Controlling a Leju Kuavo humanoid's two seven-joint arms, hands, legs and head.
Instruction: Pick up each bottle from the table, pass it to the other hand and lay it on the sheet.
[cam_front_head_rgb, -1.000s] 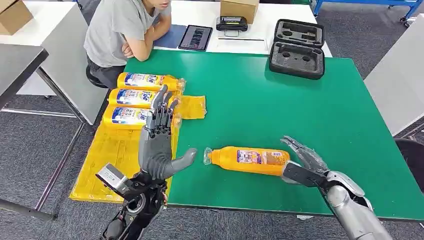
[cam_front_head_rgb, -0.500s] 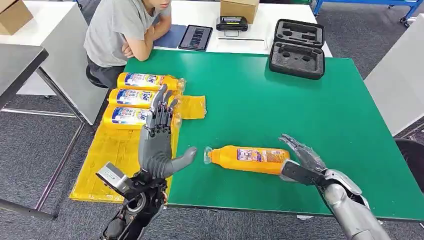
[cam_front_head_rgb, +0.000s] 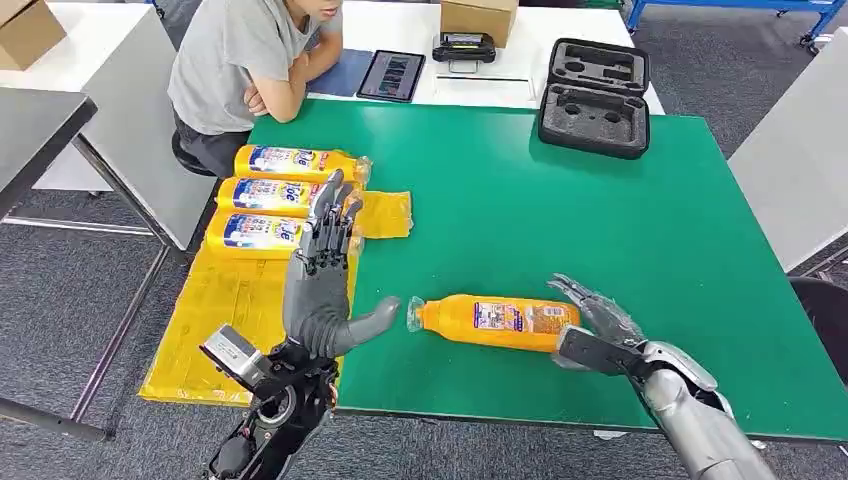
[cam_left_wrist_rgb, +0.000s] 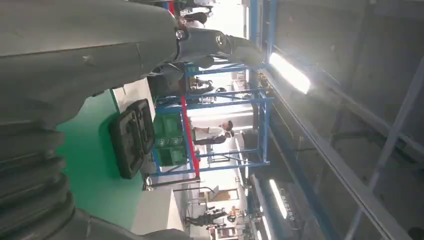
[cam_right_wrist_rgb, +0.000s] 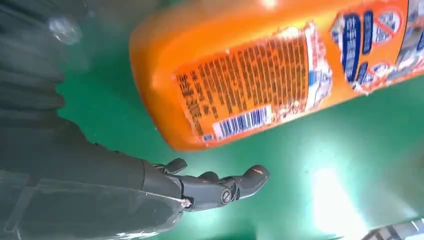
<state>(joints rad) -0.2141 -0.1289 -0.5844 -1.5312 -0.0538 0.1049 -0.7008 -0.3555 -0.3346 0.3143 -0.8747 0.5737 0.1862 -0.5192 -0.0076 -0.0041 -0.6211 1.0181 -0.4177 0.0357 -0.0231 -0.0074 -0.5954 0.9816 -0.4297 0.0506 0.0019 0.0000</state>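
Observation:
The orange bottle (cam_front_head_rgb: 498, 322) will show a blue and white front label hidden underneath when I turn it over, because the barcode label (cam_front_head_rgb: 549, 319) faces up.
An orange bottle (cam_front_head_rgb: 490, 322) lies on its side on the green table (cam_front_head_rgb: 560, 220), cap pointing toward my left. My right hand (cam_front_head_rgb: 595, 325) is at the bottle's base end with fingers spread, not closed around it. The right wrist view shows the bottle's barcode label (cam_right_wrist_rgb: 250, 80) close above my dark fingers (cam_right_wrist_rgb: 220, 187). My left hand (cam_front_head_rgb: 320, 285) stands upright and open at the table's left edge, its thumb reaching toward the cap. Three more bottles (cam_front_head_rgb: 270, 195) lie side by side on the yellow sheet (cam_front_head_rgb: 215, 310).
A person sits at the table's far left corner, arms folded, beside a tablet (cam_front_head_rgb: 391, 75). An open black case (cam_front_head_rgb: 594, 97) rests at the far edge, also seen as the black case (cam_left_wrist_rgb: 131, 137). Cardboard boxes (cam_front_head_rgb: 478, 17) stand on the white table behind.
My right hand has shifted slightly toward me and in toward the bottle's base. My left hand has edged a little toward the bottle. The bottle lies as before.

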